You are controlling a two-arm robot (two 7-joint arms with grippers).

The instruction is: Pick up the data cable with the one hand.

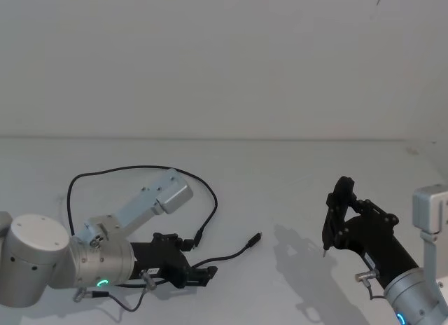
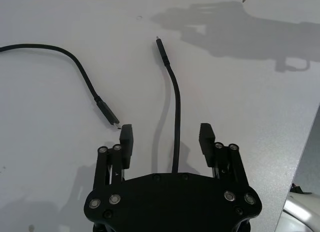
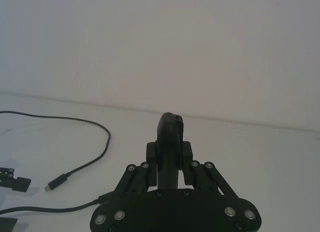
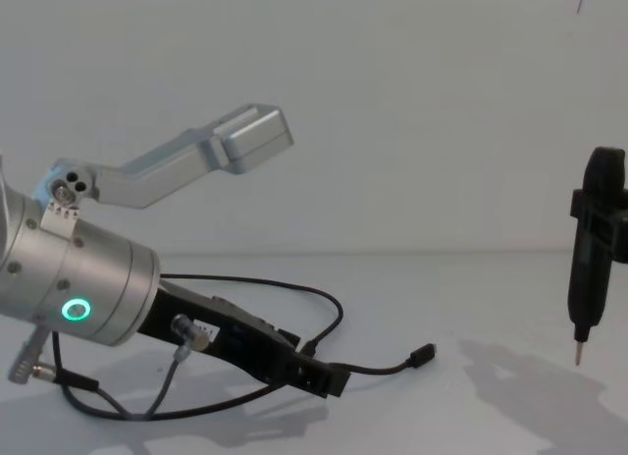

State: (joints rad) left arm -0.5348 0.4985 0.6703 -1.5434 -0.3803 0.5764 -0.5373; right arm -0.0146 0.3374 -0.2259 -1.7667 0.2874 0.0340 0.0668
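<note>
The cable's end curves up clear of its shadow (image 2: 159, 124), so the plug ahead of my left gripper (image 2: 162, 51) will keep sticking out when I raise the data cable.
The data cable (image 1: 140, 168) is thin and black and lies in a loop on the white table. One plug (image 1: 199, 238) rests beside my left gripper and the other plug (image 1: 256, 238) points right. My left gripper (image 1: 199, 262) is low over the table and open. In the left wrist view the cable (image 2: 175, 107) runs between the two fingers (image 2: 126, 139) without touching either of them. My right gripper (image 1: 345, 209) hovers at the right, shut on a slim black pen-like tool (image 4: 593, 249) whose metal tip points down.
The white table (image 1: 294, 178) meets a plain wall at its far edge. A silver bracket (image 1: 157, 195) sticks up from my left wrist. A white arm part (image 1: 430, 209) stands at the right edge. Open tabletop lies between the two grippers.
</note>
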